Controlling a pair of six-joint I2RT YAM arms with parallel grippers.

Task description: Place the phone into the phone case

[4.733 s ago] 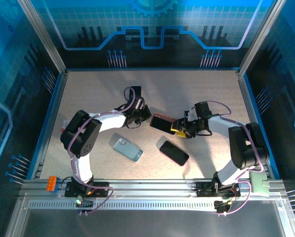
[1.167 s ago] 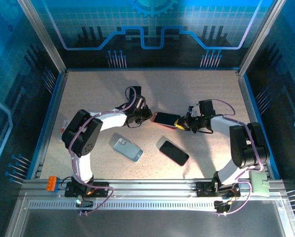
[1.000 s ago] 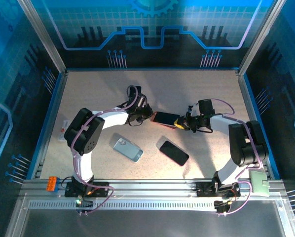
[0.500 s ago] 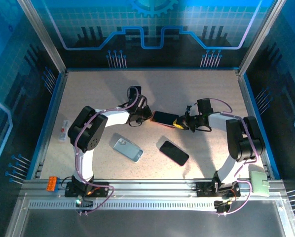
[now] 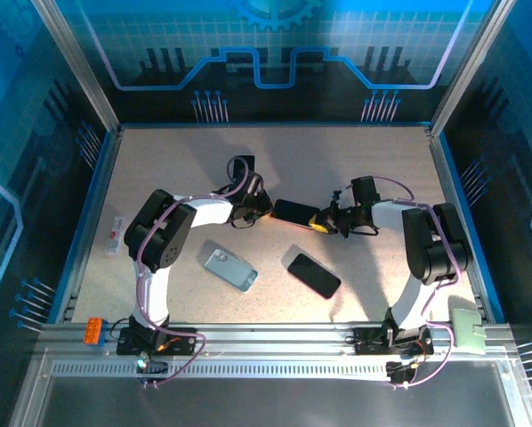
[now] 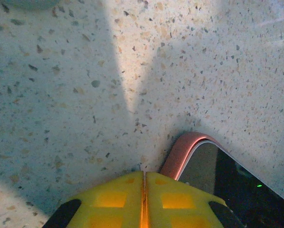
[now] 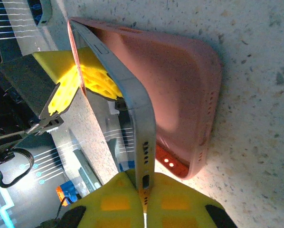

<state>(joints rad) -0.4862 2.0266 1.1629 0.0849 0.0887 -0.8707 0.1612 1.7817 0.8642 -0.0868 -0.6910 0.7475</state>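
The robot's right gripper is holding the phone's port edge at a tilt above the pink case, so it should let go, close and push that edge into the case's near end.
A dark-screened phone lies partly in a pink case at mid table, between the two arms. Its far end sits in the case and its near end, the grey edge with the port, is lifted out at an angle. My right gripper is shut on that lifted bottom edge. My left gripper is shut with nothing between its fingers, its yellow tips against the case's rounded corner at the opposite end. In the top view the left gripper and right gripper flank the phone.
A second black phone and a grey-blue case lie nearer the arm bases. A small white item lies by the left wall, an orange block and a pale green part on the front rail.
The phone and pink case lie about where they were, with the right gripper shifted only slightly. The pink rim shows less in the top view than before.
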